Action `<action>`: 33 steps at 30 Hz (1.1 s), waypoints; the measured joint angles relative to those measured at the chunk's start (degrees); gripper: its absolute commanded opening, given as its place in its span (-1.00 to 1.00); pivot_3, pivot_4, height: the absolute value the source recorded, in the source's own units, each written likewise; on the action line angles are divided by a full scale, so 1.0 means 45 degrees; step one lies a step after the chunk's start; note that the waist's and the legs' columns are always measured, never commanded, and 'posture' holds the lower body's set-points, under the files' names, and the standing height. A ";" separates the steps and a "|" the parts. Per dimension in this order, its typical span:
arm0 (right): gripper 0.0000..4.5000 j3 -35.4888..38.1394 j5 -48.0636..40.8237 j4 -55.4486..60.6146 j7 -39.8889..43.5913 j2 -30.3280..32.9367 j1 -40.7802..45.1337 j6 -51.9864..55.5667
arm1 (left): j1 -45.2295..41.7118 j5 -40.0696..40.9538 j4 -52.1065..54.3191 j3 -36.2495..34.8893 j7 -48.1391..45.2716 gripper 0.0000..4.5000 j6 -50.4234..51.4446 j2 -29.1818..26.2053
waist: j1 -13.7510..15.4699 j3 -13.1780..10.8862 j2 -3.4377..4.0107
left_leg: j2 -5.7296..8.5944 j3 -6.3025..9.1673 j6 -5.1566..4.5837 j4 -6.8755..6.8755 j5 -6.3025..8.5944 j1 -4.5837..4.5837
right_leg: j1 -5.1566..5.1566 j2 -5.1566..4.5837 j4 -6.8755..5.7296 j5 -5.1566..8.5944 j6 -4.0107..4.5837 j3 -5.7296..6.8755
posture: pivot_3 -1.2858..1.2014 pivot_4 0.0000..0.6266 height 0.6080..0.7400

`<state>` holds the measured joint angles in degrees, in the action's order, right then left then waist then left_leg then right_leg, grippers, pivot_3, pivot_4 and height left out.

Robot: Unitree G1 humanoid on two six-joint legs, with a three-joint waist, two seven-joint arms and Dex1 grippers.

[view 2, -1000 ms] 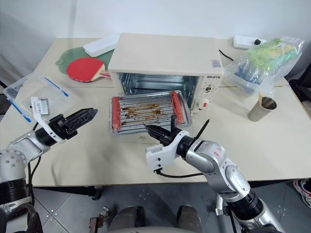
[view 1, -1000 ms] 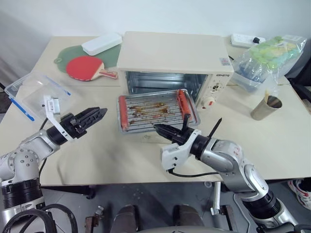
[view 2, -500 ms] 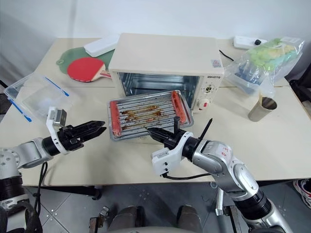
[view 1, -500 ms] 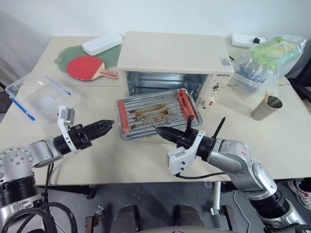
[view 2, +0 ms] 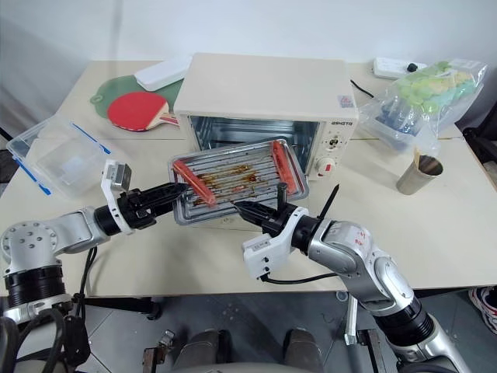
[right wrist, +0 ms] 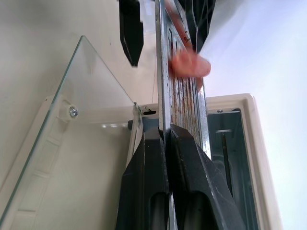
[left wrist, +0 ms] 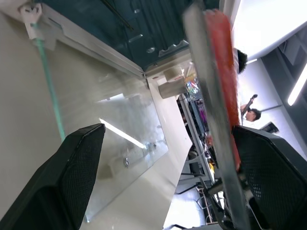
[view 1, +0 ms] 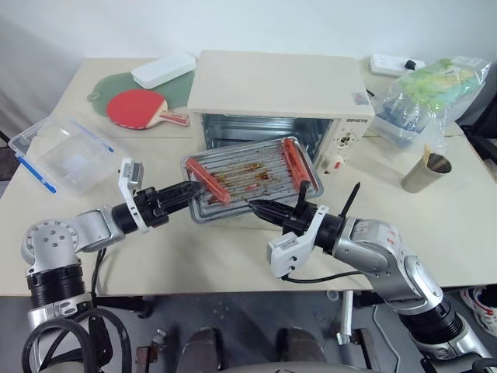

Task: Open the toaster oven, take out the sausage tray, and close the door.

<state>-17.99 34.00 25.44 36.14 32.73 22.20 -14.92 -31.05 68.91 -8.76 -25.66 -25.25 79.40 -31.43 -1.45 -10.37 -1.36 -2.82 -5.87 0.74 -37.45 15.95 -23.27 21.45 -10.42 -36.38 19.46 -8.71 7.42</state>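
Both red sausages (view 1: pixel 208 180) lie across the tray's ridges (view 1: pixel 250 176) inside the tray's rim. The sausages will stay on the tray and travel with it when I carry it from one end.
The cream toaster oven (view 1: pixel 279 97) stands at the table's middle back. Its glass door (right wrist: pixel 81 120) lies folded down flat in front. The silver sausage tray (view 1: pixel 248 177) hangs out of the oven above the door. One red sausage (view 1: pixel 210 180) lies slanted at its left end and another (view 1: pixel 293 159) at its right end. My right gripper (view 1: pixel 260 207) is shut on the tray's front rim. My left gripper (view 1: pixel 185 191) is open at the tray's left end, its fingers (left wrist: pixel 81 182) on either side of the rim (left wrist: pixel 211 120).
A clear plastic box (view 1: pixel 58 151) sits at the left edge. A table tennis paddle (view 1: pixel 140 107) and a white case (view 1: pixel 161 70) lie at the back left. A plastic bag (view 1: pixel 423 93), a power strip (view 1: pixel 396 64) and a cup (view 1: pixel 425 172) stand on the right.
My left arm has swung right and its open gripper has come up to the tray's left end. The tray has tilted a little, and the left sausage now lies slanted.
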 measured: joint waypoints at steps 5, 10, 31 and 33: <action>-1.00 0.0000 -0.0101 0.0000 0.0068 -0.0001 0.0001 -0.0021 | -0.0500 -0.0270 -0.0327 0.0364 -0.0154 0.92 -0.0116 0.0001 | -0.0003 0.0000 0.0000 | 0.0000 -0.0003 0.0000 0.0001 0.0000 0.0000 | 0.0000 -0.0001 0.0002 0.0000 0.0000 0.0000 | 0.03 -0.52 1.00; -1.00 0.0001 -0.0140 -0.0003 0.0163 0.0003 0.0001 -0.0025 | -0.0695 -0.0298 -0.0721 0.0364 -0.0170 0.35 -0.0063 0.0063 | -0.0006 0.0000 0.0000 | 0.0000 -0.0003 0.0000 0.0001 0.0000 0.0000 | 0.0000 -0.0001 0.0001 0.0000 0.0000 0.0000 | 0.03 -0.52 1.00; -0.35 -0.0110 -0.0285 -0.0200 0.0650 -0.0365 -0.0007 0.0133 | -0.1118 0.0742 -0.1253 -0.0934 0.1454 -1.00 0.2536 0.0280 | -0.0012 -0.0001 -0.0001 | 0.0000 0.0004 0.0000 0.0002 0.0000 0.0001 | 0.0000 -0.0001 -0.0002 0.0000 0.0000 -0.0002 | 0.03 -0.52 1.00; -0.03 -0.0110 -0.0476 -0.0199 0.0810 -0.0419 -0.0007 0.0347 | -0.1055 0.0832 -0.1253 -0.0926 0.1751 -1.00 0.2668 0.0277 | -0.0012 -0.0001 -0.0002 | 0.0000 0.0005 0.0000 0.0001 0.0000 0.0001 | -0.0001 -0.0001 -0.0003 0.0000 0.0000 -0.0003 | 0.03 -0.52 1.00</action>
<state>-18.49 31.86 24.55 39.79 30.84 22.17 -13.36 -35.80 72.65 -14.39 -29.83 -17.37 91.41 -30.19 -1.51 -10.37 -1.36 -2.82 -5.85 0.74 -37.45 15.95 -23.27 21.45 -10.42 -36.40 19.46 -8.71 7.41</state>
